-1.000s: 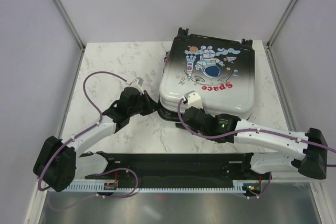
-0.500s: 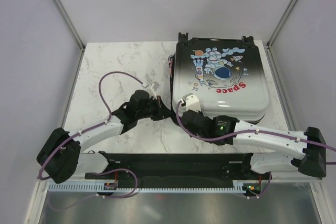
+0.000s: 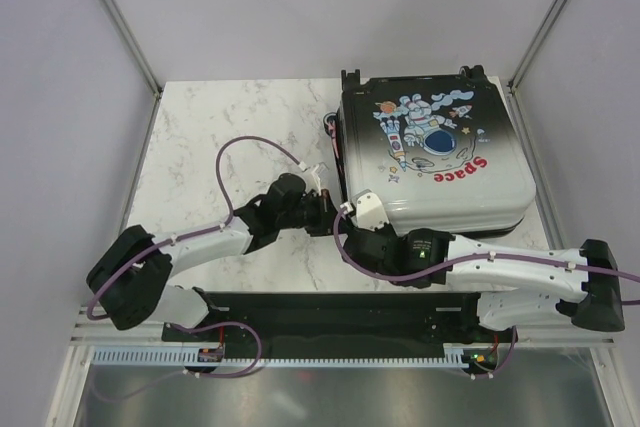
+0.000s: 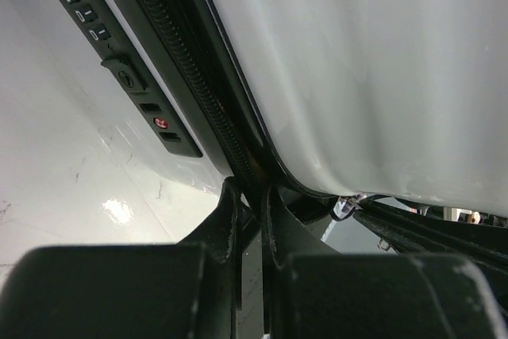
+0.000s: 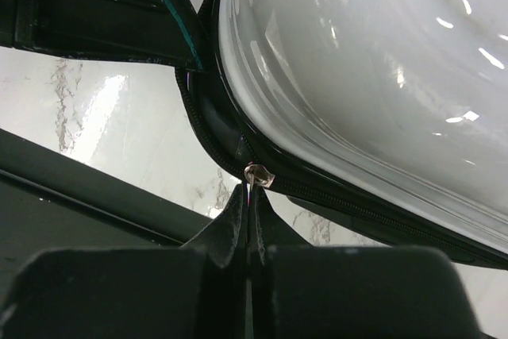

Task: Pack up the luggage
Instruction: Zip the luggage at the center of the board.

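Both my grippers are crowded together at the luggage's corner at the zipper pull (image 5: 259, 175). The left gripper should take the zipper pull while the right gripper goes to the lock-side back wheel (image 3: 350, 79).
The luggage (image 3: 440, 147) lies flat and shut at the back right of the marble table (image 3: 220, 127), astronaut print up, wheels toward the back. My left gripper (image 3: 328, 209) is at its near left corner. In the left wrist view that gripper (image 4: 248, 190) is shut on the black zip rim (image 4: 208, 105) of the shell (image 4: 381, 69). My right gripper (image 3: 350, 217) is just beside it at the same corner. In the right wrist view it (image 5: 250, 190) is shut on the metal zipper pull (image 5: 258, 175), under the white shell (image 5: 365, 61).
A combination lock (image 4: 127, 77) sits on the luggage's side next to the zip. Grey walls and metal posts (image 3: 115, 17) close in the table. The black base rail (image 3: 340, 312) runs along the near edge. The two grippers are nearly touching.
The luggage has turned and slid to the right. My left gripper moved right with its near left corner, and the left arm stretched out further.
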You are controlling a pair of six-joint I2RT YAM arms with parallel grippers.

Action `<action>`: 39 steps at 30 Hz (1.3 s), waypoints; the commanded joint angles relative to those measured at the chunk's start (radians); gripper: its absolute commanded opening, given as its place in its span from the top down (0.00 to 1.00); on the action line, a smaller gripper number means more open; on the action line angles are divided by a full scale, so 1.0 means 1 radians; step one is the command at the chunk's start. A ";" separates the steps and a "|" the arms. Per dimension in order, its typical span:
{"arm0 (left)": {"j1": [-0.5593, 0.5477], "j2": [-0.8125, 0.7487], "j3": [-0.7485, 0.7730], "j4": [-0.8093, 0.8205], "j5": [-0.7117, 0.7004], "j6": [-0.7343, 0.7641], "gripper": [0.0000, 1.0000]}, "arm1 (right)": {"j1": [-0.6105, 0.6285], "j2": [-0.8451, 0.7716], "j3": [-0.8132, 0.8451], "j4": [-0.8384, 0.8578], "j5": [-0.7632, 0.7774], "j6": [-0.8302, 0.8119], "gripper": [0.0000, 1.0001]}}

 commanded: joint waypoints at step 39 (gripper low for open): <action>-0.194 -0.498 -0.163 -0.170 -0.193 0.128 0.54 | 0.028 -0.187 0.336 -0.300 0.417 0.380 0.86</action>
